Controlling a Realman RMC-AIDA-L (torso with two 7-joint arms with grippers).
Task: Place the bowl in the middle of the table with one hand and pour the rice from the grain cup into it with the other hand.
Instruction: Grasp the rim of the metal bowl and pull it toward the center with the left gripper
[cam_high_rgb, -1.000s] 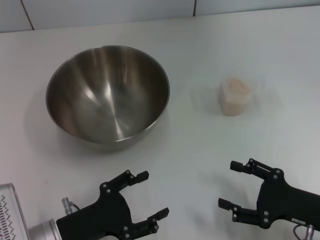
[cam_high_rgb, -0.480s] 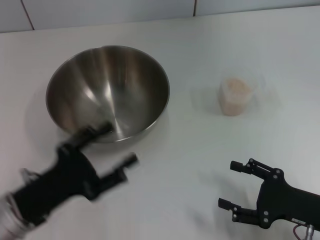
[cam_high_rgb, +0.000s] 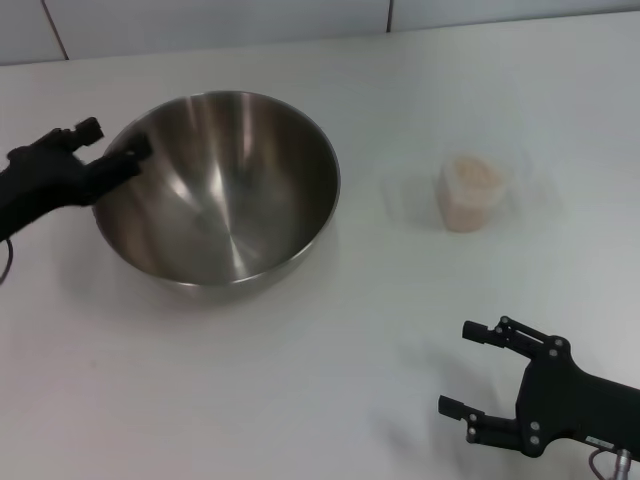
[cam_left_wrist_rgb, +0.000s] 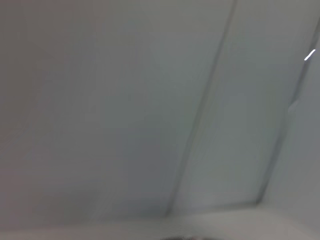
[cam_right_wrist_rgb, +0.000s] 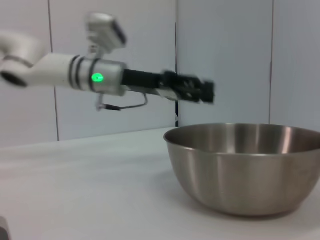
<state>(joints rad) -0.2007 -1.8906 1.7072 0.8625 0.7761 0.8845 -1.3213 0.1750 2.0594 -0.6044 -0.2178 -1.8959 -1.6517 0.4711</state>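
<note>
My left gripper is hovering almost level above the bowl's rim (cam_right_wrist_rgb: 192, 127). I should tip it down and lower its fingers around the bowl's rim before I move the bowl.
The steel bowl (cam_high_rgb: 230, 190) stands empty on the white table (cam_high_rgb: 350, 320), left of the middle. My left gripper (cam_high_rgb: 115, 138) is open at the bowl's left rim, one fingertip over the rim and one outside. In the right wrist view it (cam_right_wrist_rgb: 197, 91) hovers a little above the bowl (cam_right_wrist_rgb: 245, 165) without touching. The clear grain cup (cam_high_rgb: 470, 195) stands upright to the right of the bowl, filled with pale rice (cam_high_rgb: 472, 178). My right gripper (cam_high_rgb: 458, 367) is open and empty near the table's front edge, well in front of the cup.
A grey panelled wall (cam_high_rgb: 200, 20) runs behind the table's far edge. The left wrist view shows wall panels (cam_left_wrist_rgb: 150, 100) and a strip of the table along the bottom. The left arm's white and silver wrist (cam_right_wrist_rgb: 75, 75) reaches across above the table.
My left arm has swung from the table's front edge up and to the left, reaching the bowl's left rim. The right arm, bowl and cup have not moved.
</note>
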